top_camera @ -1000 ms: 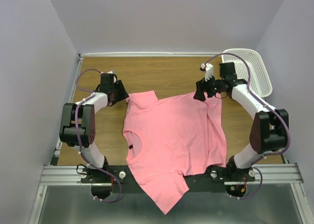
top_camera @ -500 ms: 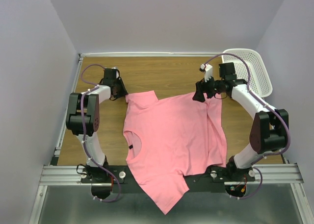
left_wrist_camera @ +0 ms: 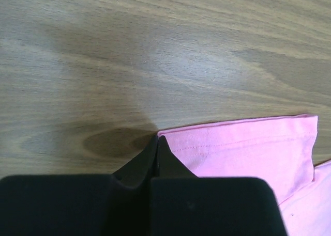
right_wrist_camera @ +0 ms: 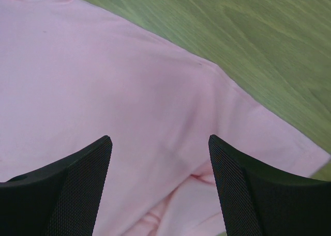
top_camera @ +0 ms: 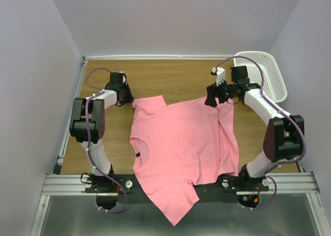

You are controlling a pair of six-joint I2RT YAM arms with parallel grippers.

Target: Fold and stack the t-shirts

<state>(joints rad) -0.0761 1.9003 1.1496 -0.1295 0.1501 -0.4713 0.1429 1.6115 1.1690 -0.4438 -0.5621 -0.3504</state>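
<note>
I should go on moving my open right gripper toward the t-shirt's free corner (top_camera: 231,103) near the basket and close it there, while my left gripper holds the sleeve corner (top_camera: 135,102).
A salmon-pink t-shirt (top_camera: 181,143) lies spread flat on the wooden table, its neck and dark label (top_camera: 137,155) toward the left. One sleeve hangs over the near edge. My left gripper (top_camera: 131,101) is down at the far-left sleeve. In the left wrist view its jaws (left_wrist_camera: 157,138) are shut, pinching the very corner of the sleeve hem (left_wrist_camera: 243,143). My right gripper (top_camera: 211,100) hovers over the shirt's far-right edge. In the right wrist view it (right_wrist_camera: 159,138) is wide open over pink cloth (right_wrist_camera: 103,81), with nothing between its fingers.
A white plastic mesh basket (top_camera: 258,53) stands at the far right corner of the table (top_camera: 176,76). The metal rail (top_camera: 62,183) holding the arm bases runs along the near edge. Purple-grey walls close in on three sides.
My left gripper has come down to the sleeve corner and shut there. The right arm and the shirt have not moved.
</note>
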